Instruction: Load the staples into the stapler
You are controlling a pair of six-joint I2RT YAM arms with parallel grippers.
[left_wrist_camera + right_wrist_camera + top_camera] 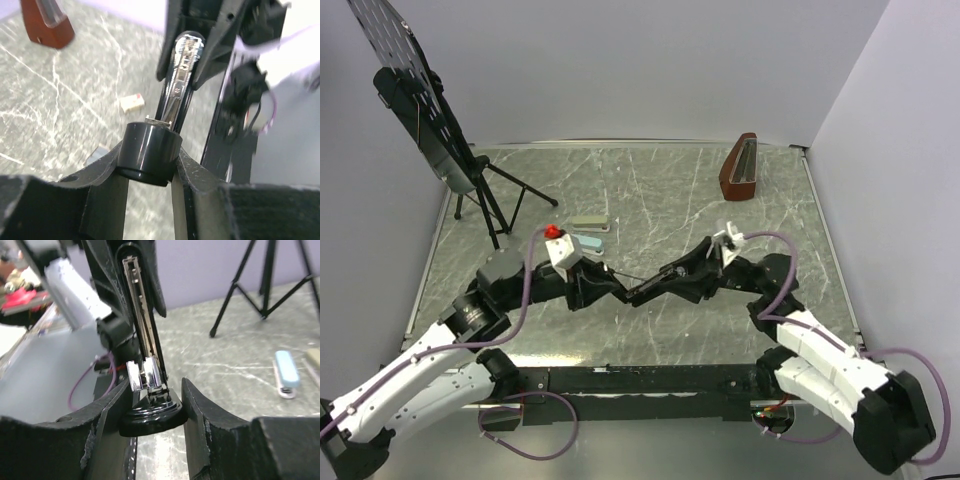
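Note:
Next, my left gripper grasps the stapler by its middle (pixel 178 82) and puts it down open, since both grippers are holding the opened stapler's ends (pixel 150 150) in the air.
The slim black stapler (pixel 645 290) hangs above the table, opened out between both grippers. My left gripper (pixel 603 290) is shut on its rounded black end (pixel 150 150), and the silvery rail (pixel 182 75) runs away from the fingers. My right gripper (pixel 672 277) is shut on the stapler's other black end (pixel 152 416), below a shiny metal piece (pixel 145 375) and the rail (pixel 140 305). I cannot make out a staple strip. A small whitish-tan box (pixel 132 103) lies on the table below.
A grey-green stapler (pixel 590 224) and a light blue item (pixel 588 243) lie left of centre; the blue one also shows in the right wrist view (pixel 286 372). A brown wedge-shaped object (pixel 738 167) stands at the back right. A black stand on a tripod (pixel 485 190) is back left.

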